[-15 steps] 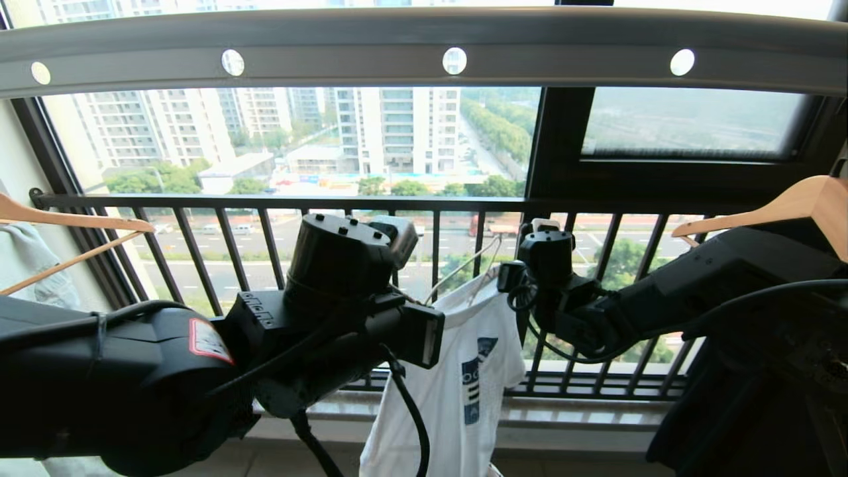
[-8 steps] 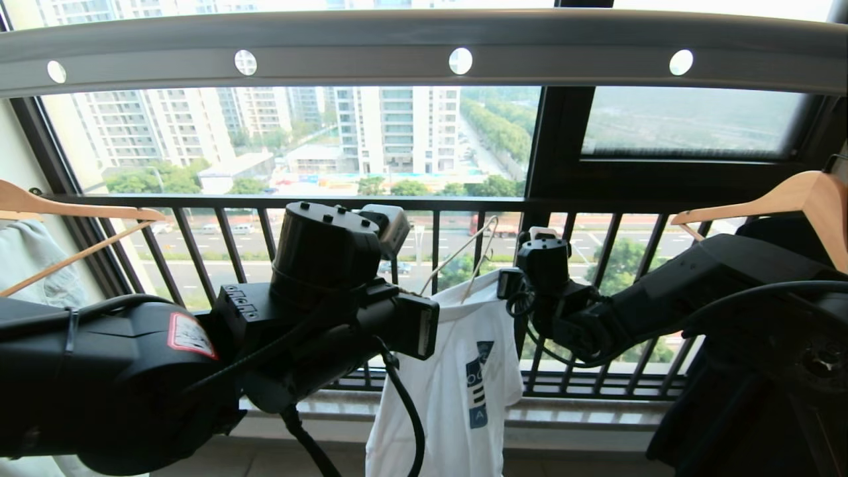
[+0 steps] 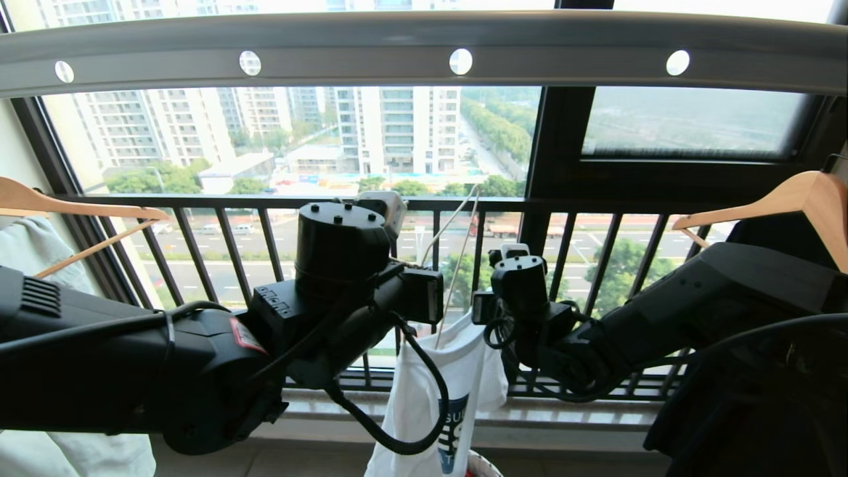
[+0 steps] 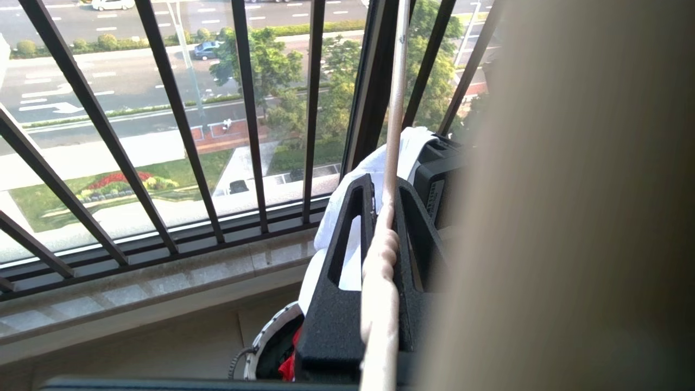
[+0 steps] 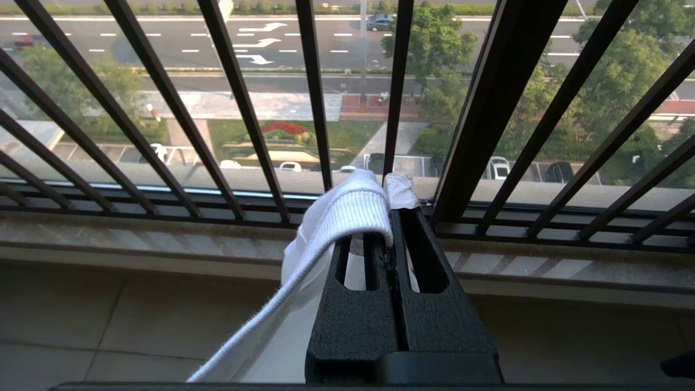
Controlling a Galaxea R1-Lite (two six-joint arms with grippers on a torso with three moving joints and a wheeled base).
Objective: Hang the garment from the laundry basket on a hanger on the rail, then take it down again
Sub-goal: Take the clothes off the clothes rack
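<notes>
The cream hanger is inside the garment's neck point(image 3: 442, 339), so the robot's left gripper should pull it out while the right gripper holds the collar point(image 5: 352, 209) above the laundry basket.
The white garment point(image 3: 424, 397) with its blue logo hangs bunched between my two arms, well below the grey-white rail point(image 3: 424, 46). My left gripper point(image 4: 385, 182) is shut on the twisted neck of the thin cream hanger point(image 4: 395, 108). The hanger's wire point(image 3: 457, 258) rises out of the shirt's neck, free of the rail. White cloth point(image 4: 328, 222) lies just beyond those fingers. My right gripper point(image 5: 392, 214) is shut on the garment's ribbed collar point(image 5: 347, 209). The round white laundry basket point(image 4: 271, 331) stands on the floor under the shirt, and its rim point(image 3: 482, 464) shows at the bottom edge of the head view.
A wooden hanger point(image 3: 73, 212) with a pale garment point(image 3: 33, 252) hangs at far left. Another wooden hanger point(image 3: 782, 199) with a black garment point(image 3: 762, 411) hangs at far right. The dark barred window railing point(image 3: 464, 205) and stone sill point(image 3: 583, 417) stand close behind the shirt.
The hanger has risen in my left gripper. My right gripper has moved left and down with the collar, so the shirt hangs lower and narrower.
</notes>
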